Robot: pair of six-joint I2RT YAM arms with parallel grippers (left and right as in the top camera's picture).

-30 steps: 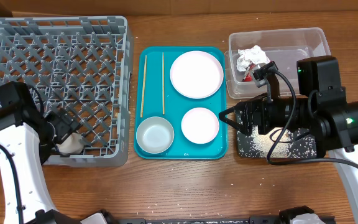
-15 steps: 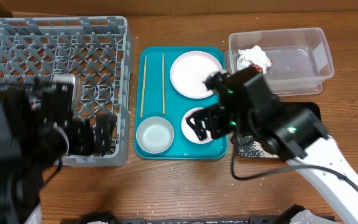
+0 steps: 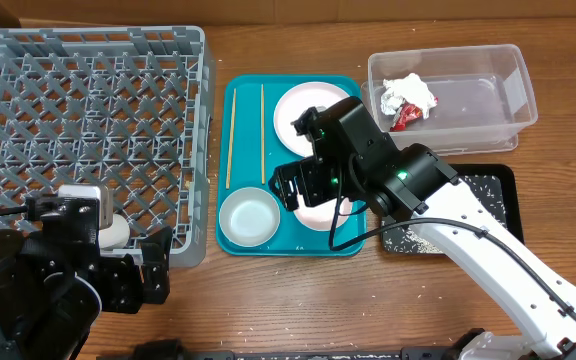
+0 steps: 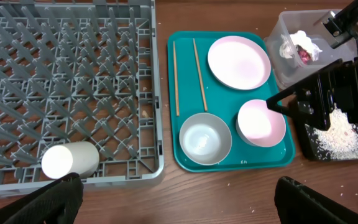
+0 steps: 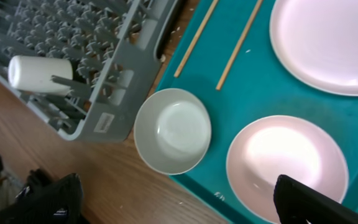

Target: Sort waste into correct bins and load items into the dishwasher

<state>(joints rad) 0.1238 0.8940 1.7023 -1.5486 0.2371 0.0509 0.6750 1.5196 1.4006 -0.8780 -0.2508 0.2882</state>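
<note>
The teal tray (image 3: pixel 280 158) has my right arm reaching across it beside the chopsticks, so that arm should move back and my left gripper should bring the chopsticks (image 3: pixel 262 135) to the rack.
My left gripper (image 4: pixel 185 208) is open and empty over the bare table in front of the grey dish rack (image 3: pixel 198 150); it also shows in the overhead view (image 3: pixel 146 275). A white cup (image 4: pixel 70 160) lies on its side in the rack's front row. My right gripper (image 5: pixel 179 208) is open and empty, hovering over the small white dish (image 5: pixel 288 162) and the silver-grey bowl (image 5: pixel 173 130) on the teal tray (image 3: pixel 246 130). The pink plate (image 3: pixel 293 110) and two chopsticks (image 3: pixel 230 140) also lie on that tray. The right arm hides much of the small dish from overhead.
The clear tub (image 3: pixel 448 52) at back right holds a crumpled tissue (image 3: pixel 408 92) and the red wrapper (image 3: pixel 403 118). The black tray (image 3: pixel 488 195) in front of it holds scattered rice. A few crumbs lie on the wood near the teal tray.
My left gripper has risen from the rack, leaving the cup in the rack. My right gripper has moved left from the black tray to over the teal tray.
</note>
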